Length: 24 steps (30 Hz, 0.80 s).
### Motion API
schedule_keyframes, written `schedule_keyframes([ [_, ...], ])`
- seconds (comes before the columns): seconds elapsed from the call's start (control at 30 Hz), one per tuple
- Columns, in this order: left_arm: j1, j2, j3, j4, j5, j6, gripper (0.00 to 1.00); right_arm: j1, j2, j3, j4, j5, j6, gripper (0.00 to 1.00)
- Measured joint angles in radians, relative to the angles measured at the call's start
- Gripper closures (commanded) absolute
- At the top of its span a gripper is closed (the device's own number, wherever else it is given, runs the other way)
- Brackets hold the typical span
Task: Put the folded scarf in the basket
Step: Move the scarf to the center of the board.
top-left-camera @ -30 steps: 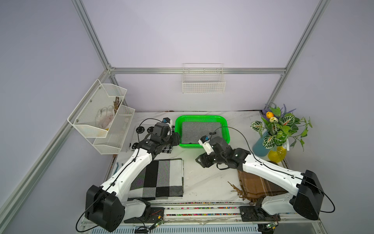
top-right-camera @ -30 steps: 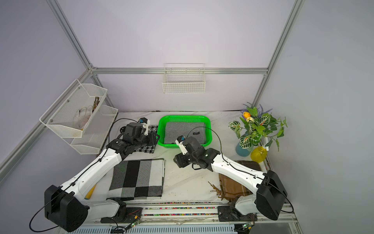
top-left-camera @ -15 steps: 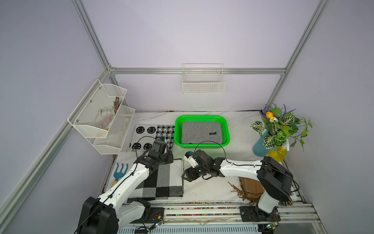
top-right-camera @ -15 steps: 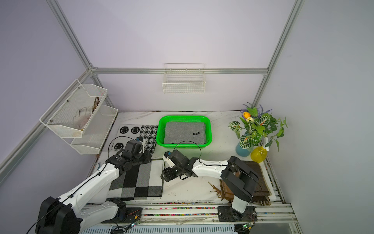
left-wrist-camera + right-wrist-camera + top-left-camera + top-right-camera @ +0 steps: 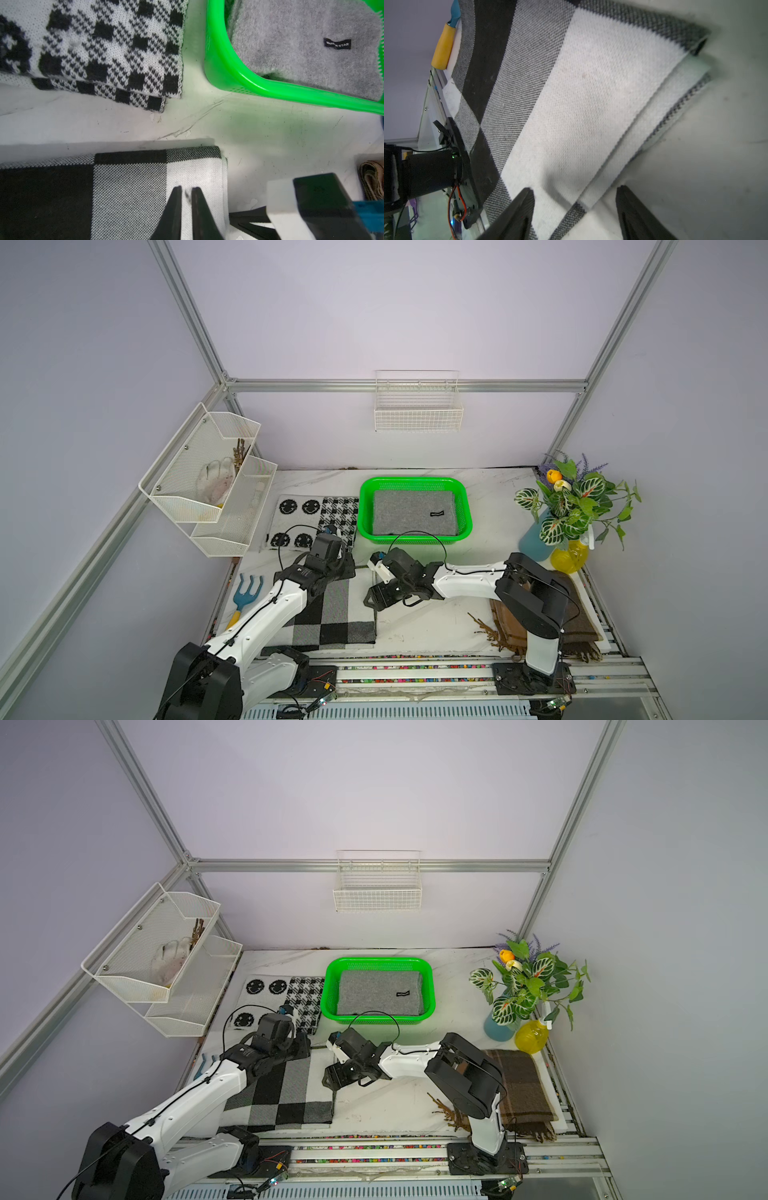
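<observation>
My right gripper needs to drag the scarf (image 5: 336, 614) in front of the basket (image 5: 412, 621) first, because the scarf is off to the basket's side. My left gripper will then take the scarf's opposite end.
A folded black, white and grey checked scarf (image 5: 332, 614) (image 5: 291, 1094) lies flat at the table's front left. My left gripper (image 5: 347, 570) (image 5: 301, 1048) stands at its far right corner. In the left wrist view its jaws (image 5: 186, 189) are shut above the scarf's (image 5: 128, 187) white square. My right gripper (image 5: 374, 597) (image 5: 332, 1077) is open and straddles the scarf's right edge (image 5: 581, 93): one finger (image 5: 523, 199) is over the cloth, the other (image 5: 625, 199) over bare table. The green basket (image 5: 415, 480) (image 5: 378, 960) (image 5: 220, 62) stands behind and holds a grey folded scarf (image 5: 413, 512).
A houndstooth and smiley-face cloth (image 5: 316, 518) lies left of the basket. A brown plaid scarf (image 5: 582, 614) lies front right, behind the right arm. A plant vase (image 5: 573, 506) and a yellow bottle (image 5: 569, 556) stand at the right; a blue hand rake (image 5: 245, 597) and a white mesh rack (image 5: 208, 485) at the left.
Both arms have drawn back from the basket to the checked scarf's far right corner. The left jaws have closed above the cloth. The right jaws stay open.
</observation>
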Motion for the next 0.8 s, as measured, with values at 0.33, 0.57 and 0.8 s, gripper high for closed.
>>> schedule_keyframes([
  [0.33, 0.002, 0.000, 0.000, 0.019, 0.016, 0.002, 0.84, 0.023, 0.055, 0.023, 0.047, 0.007, 0.015, 1.00],
  [0.57, 0.002, 0.003, -0.002, 0.047, 0.045, 0.001, 0.84, -0.025, 0.021, -0.055, 0.117, -0.012, 0.027, 1.00],
  [0.8, 0.002, 0.016, -0.026, 0.080, 0.093, 0.001, 0.81, -0.170, -0.161, -0.256, 0.114, -0.014, 0.011, 1.00],
])
